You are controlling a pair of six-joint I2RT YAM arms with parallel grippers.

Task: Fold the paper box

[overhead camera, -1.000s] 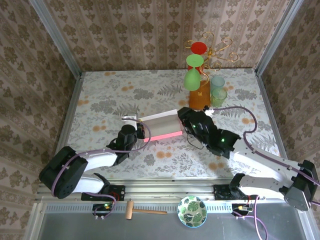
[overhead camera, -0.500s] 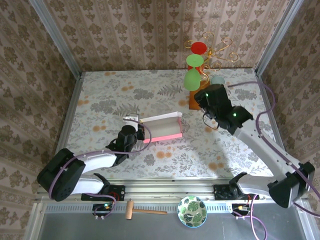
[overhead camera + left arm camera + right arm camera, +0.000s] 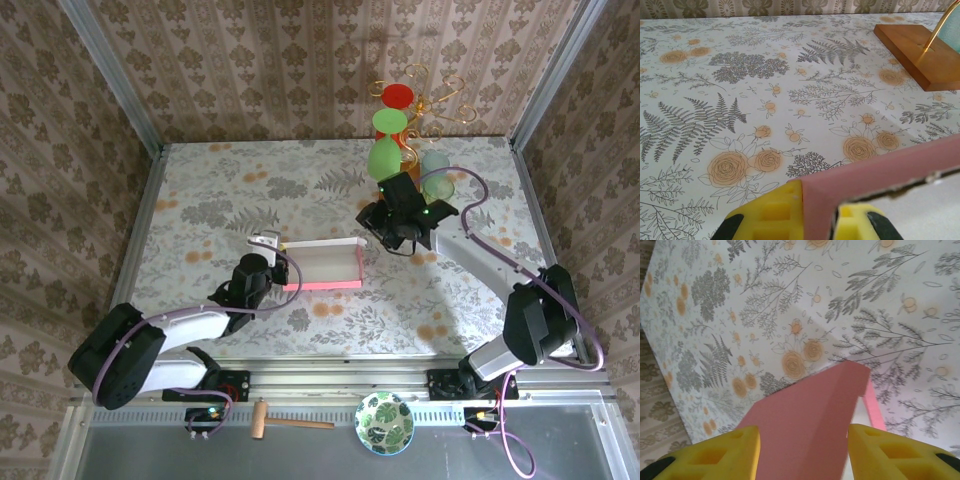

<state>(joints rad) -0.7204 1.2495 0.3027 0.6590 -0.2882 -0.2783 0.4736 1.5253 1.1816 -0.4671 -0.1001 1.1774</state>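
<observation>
The pink flap [image 3: 856, 378] at the box's far corner spreads out past my right gripper's open fingers, so next my right gripper moves in and pinches the wall's end [image 3: 822, 412] there.
The pink paper box [image 3: 320, 264] lies in the middle of the table as a shallow trough with a pale inner side. My left gripper [image 3: 272, 262] is shut on its left end. In the left wrist view the pink wall [image 3: 890, 165] is pinched between the yellow fingers [image 3: 765, 215]. My right gripper [image 3: 383, 228] hovers open just beyond the box's far right corner. In the right wrist view the pink flap [image 3: 810, 415] lies below and between the spread fingers [image 3: 715, 455].
A wooden-based wire stand [image 3: 398, 195] with green and red pieces rises at the back right, close behind the right gripper; its base [image 3: 920, 50] shows ahead of the left wrist. Two pale cups [image 3: 436, 175] stand beside it. A bowl [image 3: 385, 422] and a mallet [image 3: 285, 425] lie in front of the rail.
The right gripper left the box's right end, swung to the back right, and has come back close to that end. The left gripper kept its hold; the box turned slightly.
</observation>
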